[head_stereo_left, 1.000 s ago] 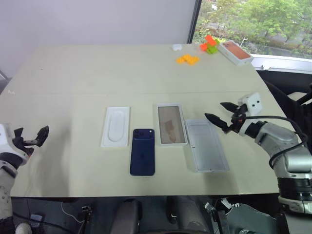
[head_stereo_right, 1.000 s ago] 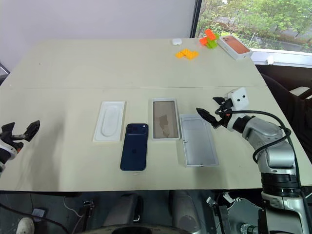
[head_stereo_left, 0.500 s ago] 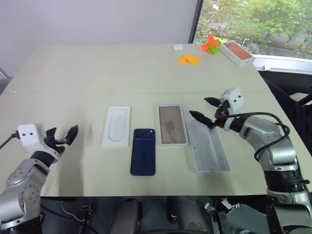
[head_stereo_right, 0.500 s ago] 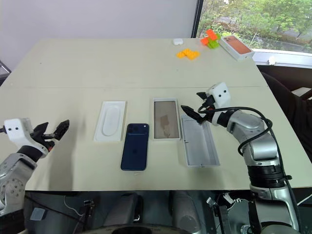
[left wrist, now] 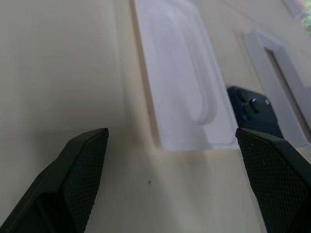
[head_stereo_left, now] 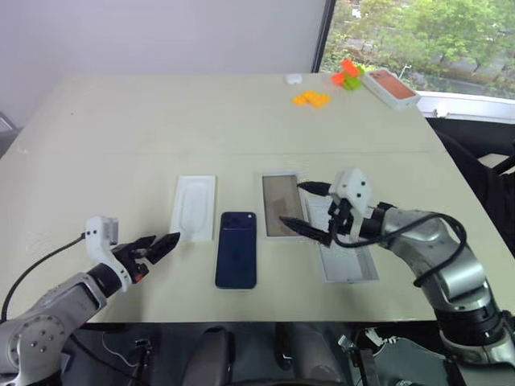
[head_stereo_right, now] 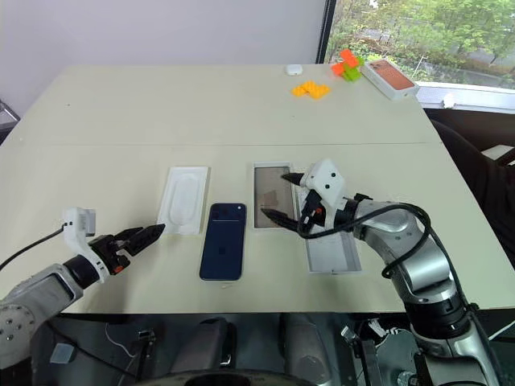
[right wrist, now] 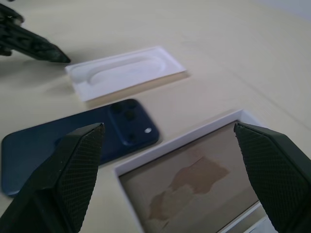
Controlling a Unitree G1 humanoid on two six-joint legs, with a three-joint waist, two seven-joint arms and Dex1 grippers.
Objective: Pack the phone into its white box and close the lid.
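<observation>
The flat white insert (head_stereo_left: 193, 209) has a long oval (head_stereo_left: 195, 203) moulded into it, so I expect the insert to keep straight when the robot picks it up and carries it by its corner.
The dark blue phone (head_stereo_left: 236, 250) lies flat, back up, near the table's front edge. Just right of it sits the white box (head_stereo_left: 279, 174), showing its brownish floor (right wrist: 194, 189). The lid (head_stereo_left: 350, 265) lies inside-up right of the box, its far end hidden by my right arm. My right gripper (head_stereo_left: 290, 203) hovers open over the box, pointing left toward the phone. My left gripper (head_stereo_left: 165, 244) is open and empty, low over the table left of the phone, near the front end of the flat white insert (head_stereo_left: 194, 208).
At the far right corner stand a box with a salmon-orange top (head_stereo_left: 390, 87), orange bricks (head_stereo_left: 310, 98), red and green bricks (head_stereo_left: 346, 74) and a small white object (head_stereo_left: 292, 78). The table's front edge runs just in front of the phone and lid.
My left gripper has swung right, in toward the insert and phone. My right gripper has moved left, from beside the lid to over the white box. Nothing on the table has moved.
</observation>
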